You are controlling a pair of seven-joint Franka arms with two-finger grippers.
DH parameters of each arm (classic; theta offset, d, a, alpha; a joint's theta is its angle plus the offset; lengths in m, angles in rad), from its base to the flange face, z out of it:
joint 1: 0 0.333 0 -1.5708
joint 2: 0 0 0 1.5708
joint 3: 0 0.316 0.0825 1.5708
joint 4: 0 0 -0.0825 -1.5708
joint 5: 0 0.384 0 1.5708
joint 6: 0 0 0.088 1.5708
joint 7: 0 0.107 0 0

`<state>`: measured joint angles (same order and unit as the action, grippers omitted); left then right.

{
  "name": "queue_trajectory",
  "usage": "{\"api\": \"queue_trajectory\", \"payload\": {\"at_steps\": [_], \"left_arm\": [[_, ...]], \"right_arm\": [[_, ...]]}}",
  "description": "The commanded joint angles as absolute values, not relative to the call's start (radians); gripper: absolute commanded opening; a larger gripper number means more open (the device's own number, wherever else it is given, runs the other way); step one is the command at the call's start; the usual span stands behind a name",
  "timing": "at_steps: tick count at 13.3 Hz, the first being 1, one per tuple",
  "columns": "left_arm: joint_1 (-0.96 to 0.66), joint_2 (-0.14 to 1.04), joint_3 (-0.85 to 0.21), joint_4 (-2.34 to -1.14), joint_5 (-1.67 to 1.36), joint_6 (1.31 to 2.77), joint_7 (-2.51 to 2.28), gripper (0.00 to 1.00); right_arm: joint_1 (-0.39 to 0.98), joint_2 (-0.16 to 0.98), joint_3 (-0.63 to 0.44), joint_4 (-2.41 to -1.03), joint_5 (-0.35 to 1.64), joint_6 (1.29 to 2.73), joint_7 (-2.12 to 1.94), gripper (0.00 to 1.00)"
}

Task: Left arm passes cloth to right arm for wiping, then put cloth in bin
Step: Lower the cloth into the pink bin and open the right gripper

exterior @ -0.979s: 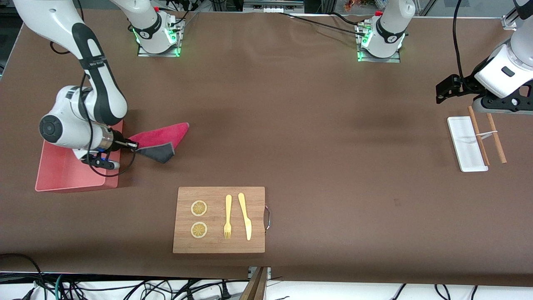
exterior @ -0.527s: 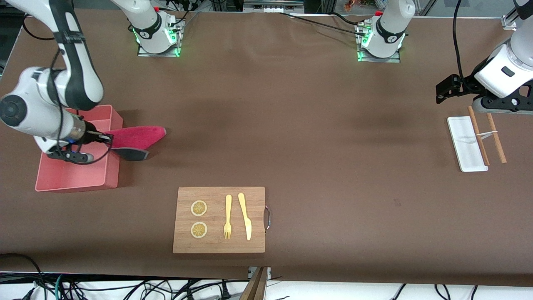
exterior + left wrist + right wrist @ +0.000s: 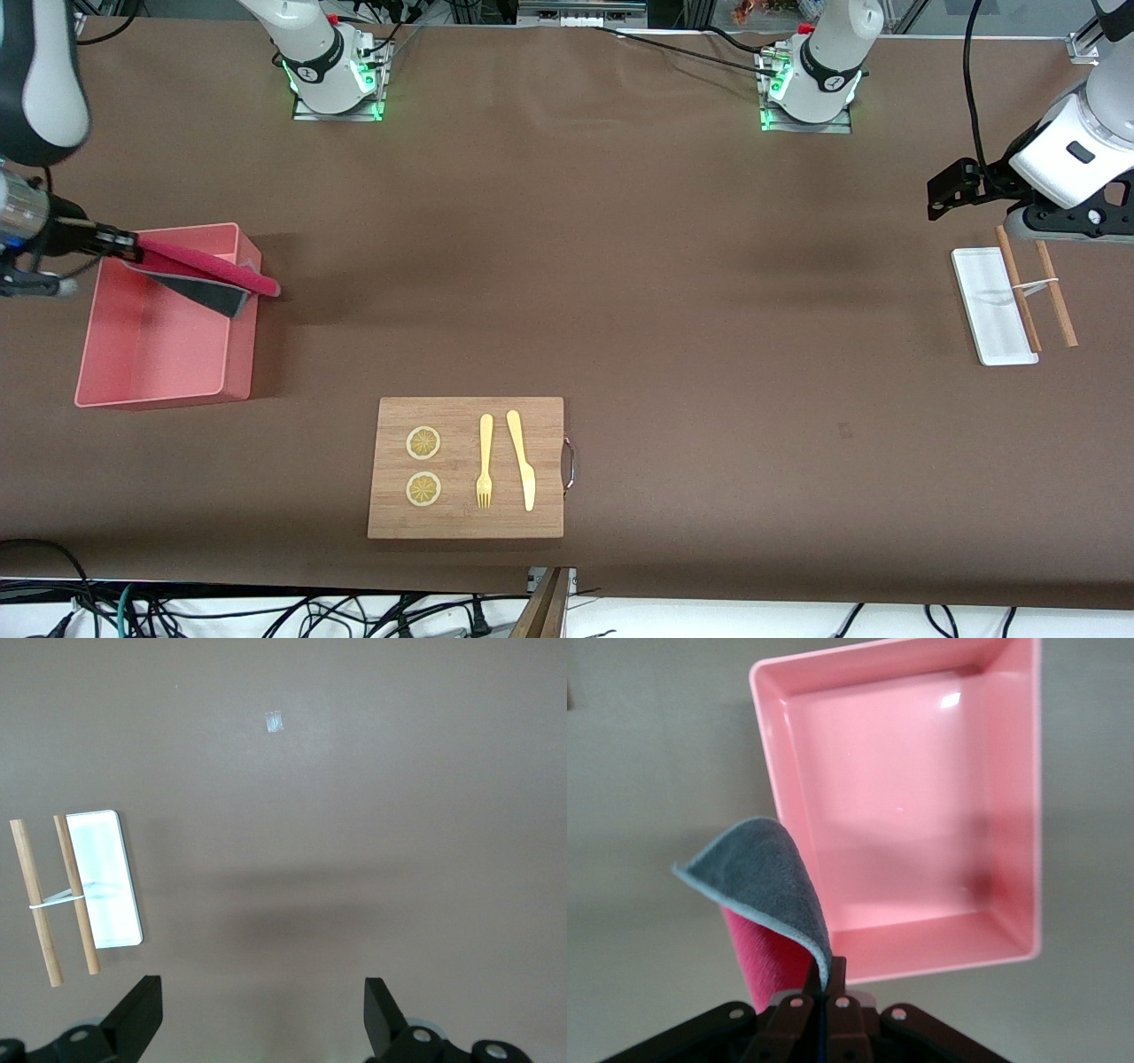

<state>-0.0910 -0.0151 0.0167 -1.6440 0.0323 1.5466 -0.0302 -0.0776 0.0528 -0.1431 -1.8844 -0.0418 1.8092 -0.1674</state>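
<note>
The cloth's loose end extends beyond the pink bin's side, so my right gripper should pull the cloth over the bin's inside and lower it before opening.
The cloth, red on one face and dark grey on the other, hangs in the air from my right gripper, which is shut on one edge of it. It stretches over the pink bin, its free end past the bin's wall toward the left arm's end of the table. In the right wrist view the cloth curls up from my right gripper, with the bin below. My left gripper waits open above the table near the white tray. The left wrist view shows my left gripper with nothing between the fingers.
A wooden cutting board lies near the front camera and carries two lemon slices, a fork and a knife. A flat white tray with two wooden sticks along one long side lies at the left arm's end of the table.
My right gripper has carried the cloth off the table and away from the table's middle, so it now hangs over the bin. The left arm has not moved.
</note>
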Motion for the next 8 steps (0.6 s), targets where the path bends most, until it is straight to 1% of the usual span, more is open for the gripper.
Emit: {"api": "queue_trajectory", "payload": {"at_steps": [1, 3, 5, 6, 8], "left_arm": [[-0.092, -0.035, 0.017, -1.655, 0.032, 1.537, -0.009, 1.00], [-0.092, -0.035, 0.017, -1.655, 0.031, 1.537, -0.009, 1.00], [-0.092, -0.035, 0.017, -1.655, 0.032, 1.537, -0.009, 1.00], [-0.092, -0.035, 0.018, -1.655, 0.032, 1.537, -0.009, 1.00], [-0.092, -0.035, 0.017, -1.655, 0.032, 1.537, -0.009, 1.00]], "right_arm": [[-0.120, -0.012, -0.132, -1.887, -0.098, 1.761, -0.227, 0.00], [-0.133, -0.057, -0.132, -1.887, -0.147, 1.747, -0.270, 0.00], [-0.146, -0.061, -0.143, -1.887, -0.153, 1.755, -0.314, 0.00], [-0.147, -0.042, -0.147, -1.890, -0.153, 1.766, -0.319, 0.00], [-0.152, 0.027, -0.149, -1.894, -0.153, 1.845, -0.318, 0.00]]}}
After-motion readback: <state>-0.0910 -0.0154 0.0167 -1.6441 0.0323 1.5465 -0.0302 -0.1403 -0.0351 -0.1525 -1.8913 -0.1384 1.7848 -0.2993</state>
